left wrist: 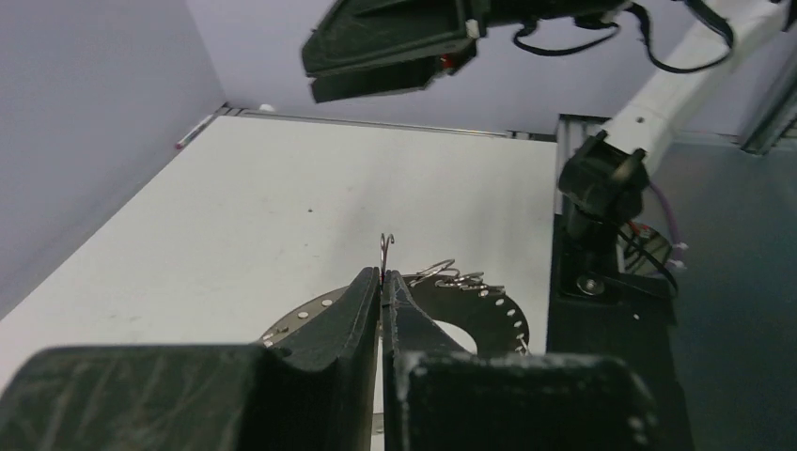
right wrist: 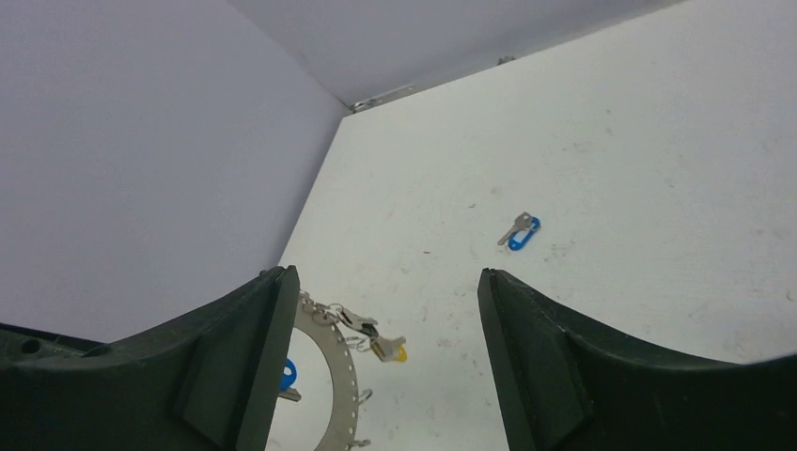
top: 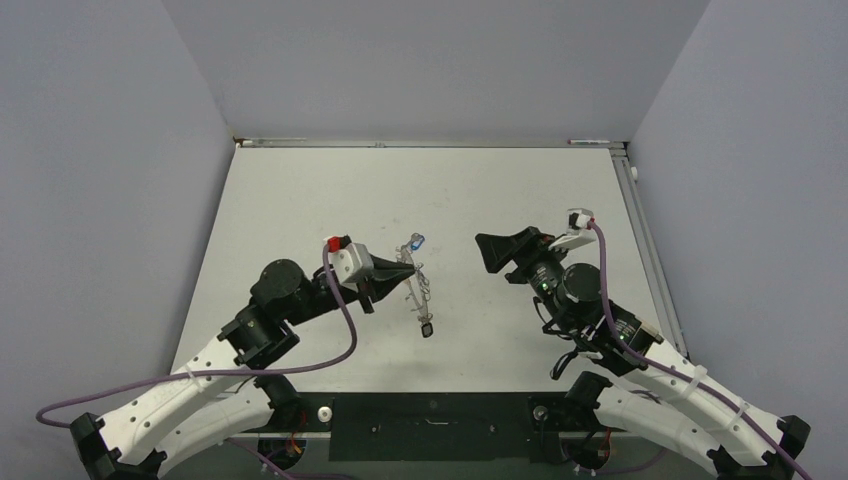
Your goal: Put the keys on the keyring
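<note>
I can see just the wire loop's top (left wrist: 386, 244) clear of my left gripper's fingers, so next my right gripper takes that top (left wrist: 386, 239) so that my left gripper can come from another angle.
The keyring (top: 418, 292) is a thin perforated metal hoop at the table's middle, and it also shows in the right wrist view (right wrist: 340, 368). Small keys hang from it, one with a yellow head (right wrist: 393, 350) and one with a blue head (right wrist: 286, 375). A loose key with a blue head (top: 416, 241) lies just beyond it on the table (right wrist: 520, 232). My left gripper (top: 408, 266) is shut over the hoop (left wrist: 489, 310), with a thin wire loop (left wrist: 385, 246) pinched between its tips (left wrist: 382, 274). My right gripper (top: 485, 250) hovers open to the right, with nothing between its fingers (right wrist: 383, 274).
A metal rail (top: 630, 200) runs along the table's right edge, and grey walls close in three sides. The black mounting plate (top: 430, 425) lies between the arm bases. In the left wrist view the right gripper (left wrist: 395, 47) hangs above and ahead.
</note>
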